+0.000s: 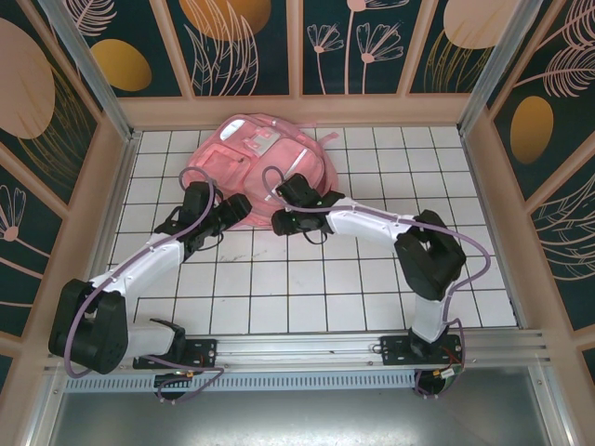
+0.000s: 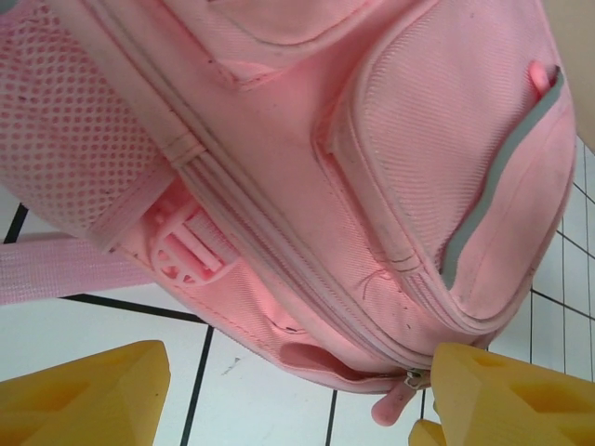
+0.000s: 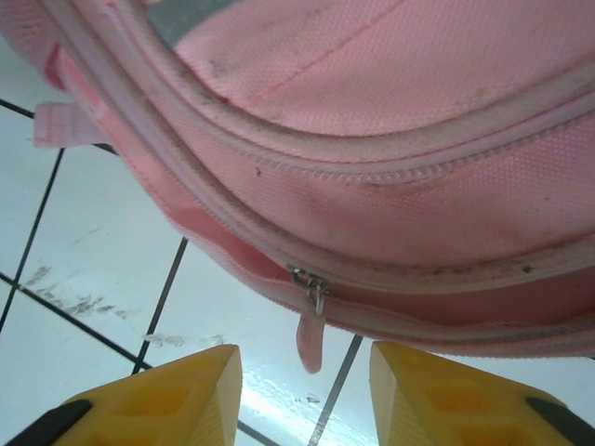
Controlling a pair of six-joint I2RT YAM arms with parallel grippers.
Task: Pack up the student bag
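Observation:
My left gripper should keep the zip's band (image 2: 342, 323) still before my right gripper pulls the zipper pull (image 3: 311, 340) along, because the pull hangs at the student bag's loose edge.
The student bag (image 1: 256, 158), a large pink backpack, lies on the white tiled table at the back centre. Both grippers are at its near edge. My left gripper (image 1: 232, 216) is open in the left wrist view (image 2: 297, 401), with bare tile between its yellow fingers (image 2: 88, 395). A pink zipper pull (image 2: 395, 405) hangs beside the right-hand finger, and the main zip gapes slightly there. My right gripper (image 1: 282, 216) is also open (image 3: 307, 401). The same pink zipper pull (image 3: 311, 340) dangles from the student bag's (image 3: 390, 186) edge just above the gap, not gripped.
A pink strap (image 2: 56, 269) and a plastic buckle (image 2: 186, 246) lie at the bag's side on the tiles. Patterned enclosure walls (image 1: 84, 186) close in the table on three sides. An aluminium rail (image 1: 307, 358) runs along the near edge by the arm bases.

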